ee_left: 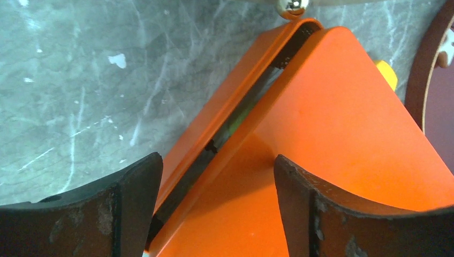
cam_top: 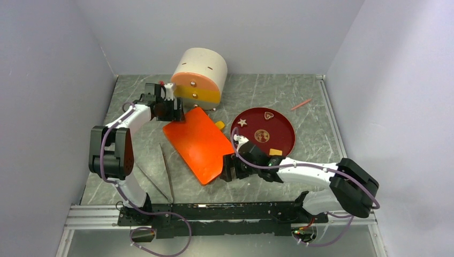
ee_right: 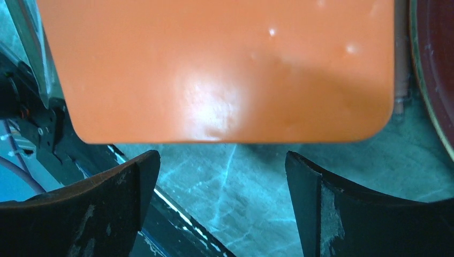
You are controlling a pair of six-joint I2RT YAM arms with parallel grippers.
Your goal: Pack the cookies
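The orange box's far corner [ee_left: 311, 28] sits too close to the round container's foot. My left gripper should pull the box [cam_top: 197, 144] clear and turn it before it grips that corner.
A flat orange box [cam_top: 197, 142] lies mid-table, its lid [ee_left: 332, 134] slightly ajar over its base; a green piece [ee_left: 241, 115] shows in the gap. A dark red plate [cam_top: 284, 124] holds cookies: a white star [cam_top: 242, 122], a heart [cam_top: 268, 114], a brown patterned disc [cam_top: 262, 135] and a yellow rectangle [cam_top: 275, 152]. My left gripper [cam_top: 174, 110] is open, and its fingers straddle the box's end edge in the left wrist view [ee_left: 218, 160]. My right gripper [cam_top: 230, 168] is open and empty just short of the box's near edge [ee_right: 222, 155].
A round cream and orange container [cam_top: 199, 75] stands at the back, close to my left gripper. A small yellow piece [cam_top: 219, 125] lies between box and plate. A thin orange stick [cam_top: 301, 104] lies at the far right. Metal tongs [cam_top: 167, 172] lie left of the box.
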